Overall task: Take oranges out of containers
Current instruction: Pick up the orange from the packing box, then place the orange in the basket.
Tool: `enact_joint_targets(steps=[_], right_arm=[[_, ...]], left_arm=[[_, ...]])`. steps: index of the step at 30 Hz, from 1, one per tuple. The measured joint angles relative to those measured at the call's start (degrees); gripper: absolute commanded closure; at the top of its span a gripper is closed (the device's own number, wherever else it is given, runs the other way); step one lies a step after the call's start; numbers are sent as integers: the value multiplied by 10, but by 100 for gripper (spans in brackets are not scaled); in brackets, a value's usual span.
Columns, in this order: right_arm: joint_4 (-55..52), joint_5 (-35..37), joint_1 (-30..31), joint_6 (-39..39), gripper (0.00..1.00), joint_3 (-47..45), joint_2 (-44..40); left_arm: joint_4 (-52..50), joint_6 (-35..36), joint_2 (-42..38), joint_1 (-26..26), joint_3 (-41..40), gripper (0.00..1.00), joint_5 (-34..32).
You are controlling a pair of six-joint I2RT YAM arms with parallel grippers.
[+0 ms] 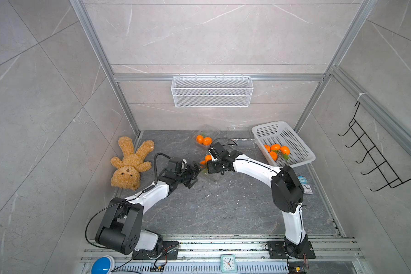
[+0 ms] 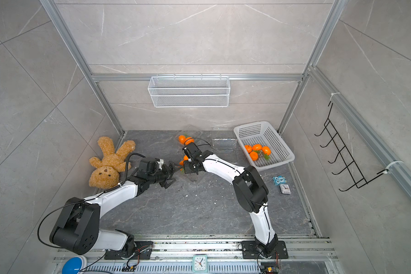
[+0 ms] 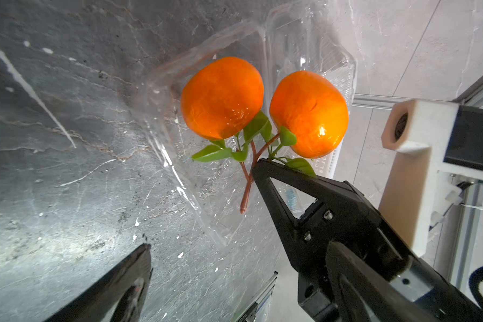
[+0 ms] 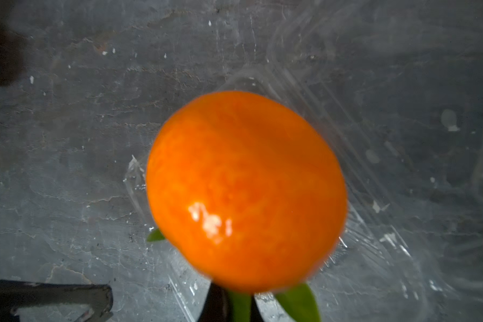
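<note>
The joined oranges hanging by their stem (image 3: 259, 148) are in the robot's right gripper, which should carry on to the empty back of the white basket (image 1: 275, 132) and release them there.
Two oranges (image 3: 222, 97) (image 3: 308, 113) joined on one leafy brown stem hang just above an open clear container (image 3: 176, 156) in the left wrist view. My right gripper (image 4: 239, 306) is shut on the sprig's green leaves and stem, with one orange (image 4: 246, 189) filling its view. In both top views the pair (image 1: 208, 157) (image 2: 186, 157) shows beside the right wrist. My left gripper (image 1: 196, 175) (image 3: 234, 284) stands open next to the container, holding nothing. Two more oranges (image 1: 203, 140) lie in a clear container further back.
A white perforated basket (image 1: 292, 132) at the back right holds several oranges (image 1: 275, 150). An empty clear container (image 1: 244, 142) lies beside it. A teddy bear (image 1: 131, 163) lies at the left wall. A small clock (image 1: 306, 188) sits at the front edge.
</note>
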Motion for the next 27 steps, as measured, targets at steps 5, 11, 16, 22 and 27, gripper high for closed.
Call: enact_joint_targets(steps=[5,11,16,22,27], right_arm=[[-3,-13,-15,7,100,-1,-42],[-12,-35,-94,11,100,-16,-134],[-15,-50,-215,22,100,-28,-190],[-4,-102,-385,59,100,-60,-195],[10,-132,-466,86,100,-47,-134]], left_arm=[[-27,9,-19,-3,46,1,-7],[-47,36,-9,-42,142,0,-27],[-59,63,47,-97,236,0,-44],[-70,83,145,-150,342,1,-56],[-75,86,220,-172,407,1,-57]])
